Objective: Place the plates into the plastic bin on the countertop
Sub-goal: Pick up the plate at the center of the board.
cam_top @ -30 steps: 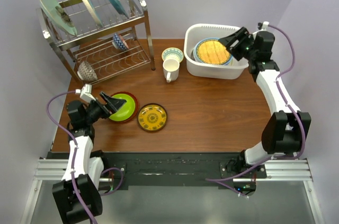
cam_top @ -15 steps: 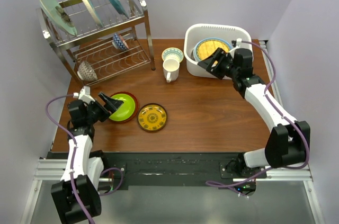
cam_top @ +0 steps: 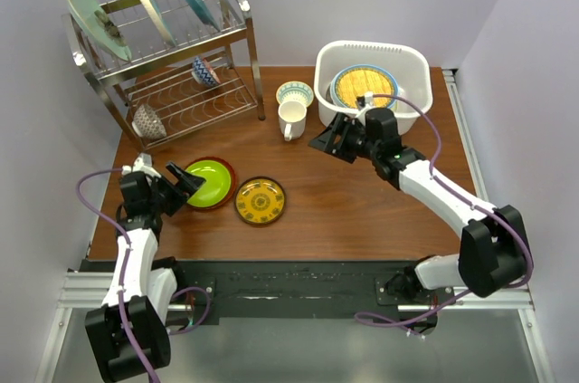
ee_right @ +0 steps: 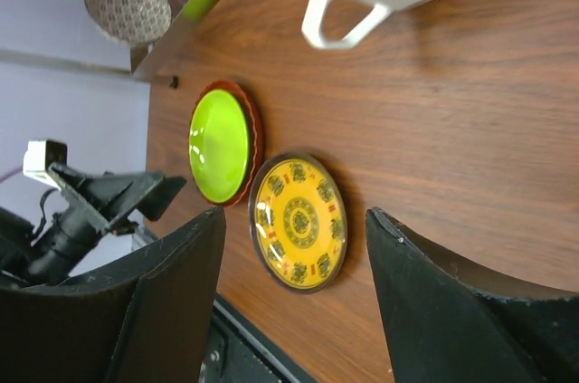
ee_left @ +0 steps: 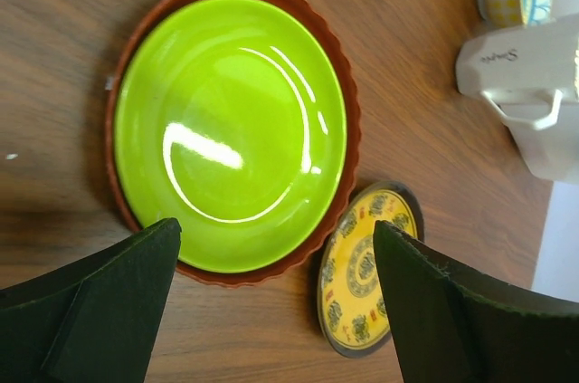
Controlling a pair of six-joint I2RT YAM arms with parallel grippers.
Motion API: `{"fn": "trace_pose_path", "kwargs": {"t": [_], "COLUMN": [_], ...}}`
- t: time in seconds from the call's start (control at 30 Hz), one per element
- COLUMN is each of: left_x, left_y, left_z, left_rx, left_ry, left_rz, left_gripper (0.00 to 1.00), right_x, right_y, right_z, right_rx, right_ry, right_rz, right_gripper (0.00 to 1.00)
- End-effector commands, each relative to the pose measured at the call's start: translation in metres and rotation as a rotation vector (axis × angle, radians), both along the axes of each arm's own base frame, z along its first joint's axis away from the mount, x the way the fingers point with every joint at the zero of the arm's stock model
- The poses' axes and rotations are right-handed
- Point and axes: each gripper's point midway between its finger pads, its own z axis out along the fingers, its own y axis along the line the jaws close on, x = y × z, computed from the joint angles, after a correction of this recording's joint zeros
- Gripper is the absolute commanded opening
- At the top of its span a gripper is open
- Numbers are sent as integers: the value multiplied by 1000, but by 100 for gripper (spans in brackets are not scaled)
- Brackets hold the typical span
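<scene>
I expect the yellow patterned plate [cam_top: 260,201] to come up by itself, together with its rim, when I lift it, because a dark rim [cam_top: 284,203] runs evenly around it.
A lime green plate [cam_top: 210,181] lies on a red-orange plate [cam_top: 228,195] at the left of the countertop [cam_top: 362,211]; both show in the left wrist view [ee_left: 231,129]. A yellow patterned plate [cam_top: 261,201] lies just right of them [ee_right: 298,220]. The white plastic bin [cam_top: 336,102] at the back right holds stacked plates, a yellow woven one [cam_top: 364,87] on top. My left gripper [cam_top: 184,175] is open and empty at the green plate's left edge. My right gripper [cam_top: 327,140] is open and empty, above the wood in front of the bin.
A wire dish rack [cam_top: 181,75] stands at the back left with plates on edge and small bowls. A white mug [cam_top: 291,118] and a small patterned cup [cam_top: 295,93] stand between rack and bin.
My right arm has swung from over the bin, forward and left, and now hovers above the table's middle. My left gripper has shifted slightly at the green plate.
</scene>
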Motion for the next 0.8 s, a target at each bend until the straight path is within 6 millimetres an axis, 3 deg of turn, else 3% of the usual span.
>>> {"fn": "trace_pose_path", "kwargs": {"t": [0.0, 0.3, 0.77], "left_x": [8, 8, 9], "left_y": [16, 21, -8], "left_z": [16, 6, 7], "left_rx": [64, 69, 52], "left_ry": [-23, 16, -40], "left_rz": [75, 103, -25], "left_gripper": [91, 89, 89], "right_x": [5, -12, -47], "right_y": [15, 53, 76], "right_z": [-1, -20, -106], "right_rx": [17, -27, -144], "right_ry": [-29, 8, 181], "right_rz": [6, 116, 259], "right_gripper": [66, 66, 59]}}
